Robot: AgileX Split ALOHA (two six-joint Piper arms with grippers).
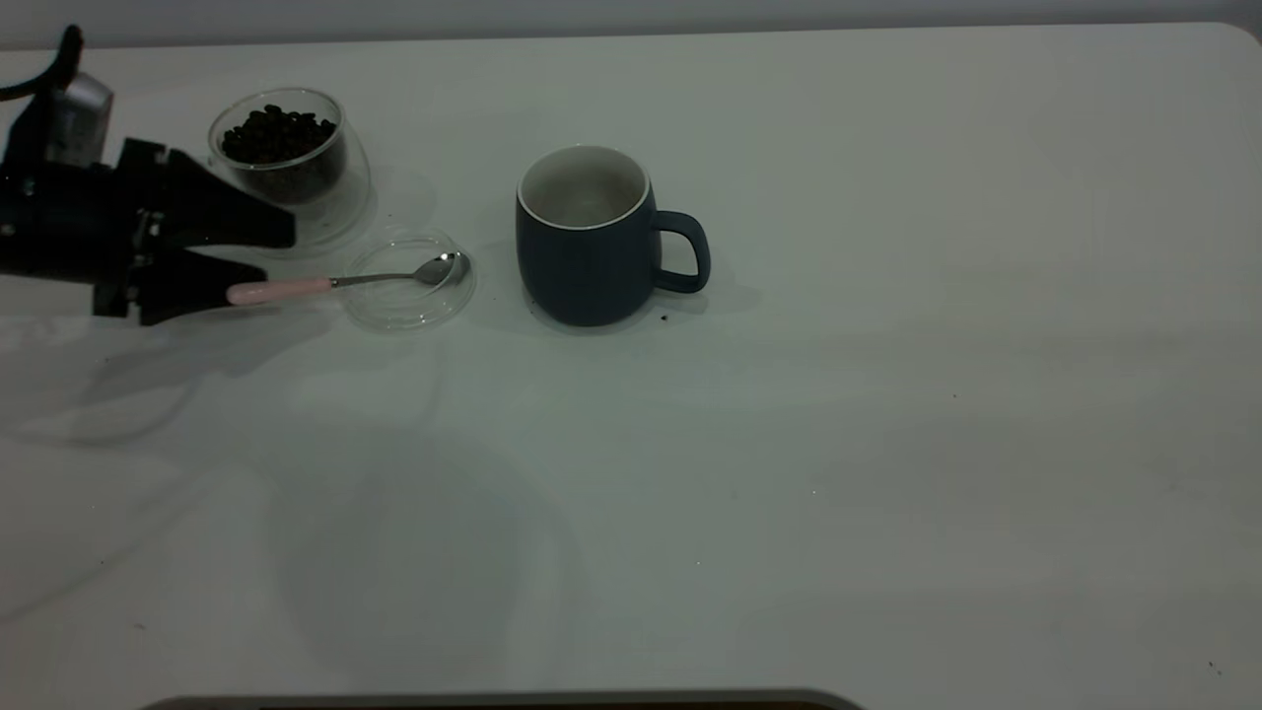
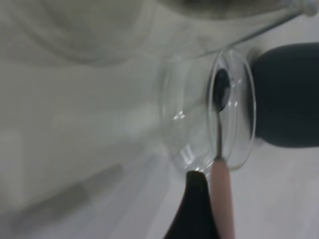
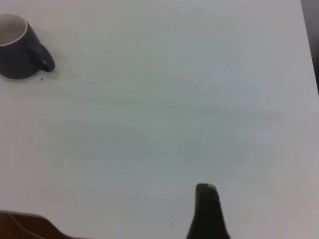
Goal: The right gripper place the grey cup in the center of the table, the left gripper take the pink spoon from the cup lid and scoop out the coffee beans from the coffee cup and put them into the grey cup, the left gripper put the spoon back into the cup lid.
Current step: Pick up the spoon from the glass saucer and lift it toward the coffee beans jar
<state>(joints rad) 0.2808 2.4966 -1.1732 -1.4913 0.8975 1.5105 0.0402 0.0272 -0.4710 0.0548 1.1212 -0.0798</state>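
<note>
Some loose coffee beans will fall off when I carry them to the grey cup, because the pink spoon's bowl is small and shallow.
The grey cup stands upright near the table's middle, handle to the right, its pale inside empty; it also shows in the left wrist view and the right wrist view. The glass cup at the back left holds coffee beans. The glass saucer lies in front of it. The pink spoon rests with its bowl in the glass saucer and its handle sticking out left. My left gripper is open around the end of the handle, which lies beside one finger. My right gripper is open and empty, far right of the cup.
The white table spreads wide to the right and front of the cup. A tiny dark speck lies by the grey cup's base. The table's rounded corner is at the back right.
</note>
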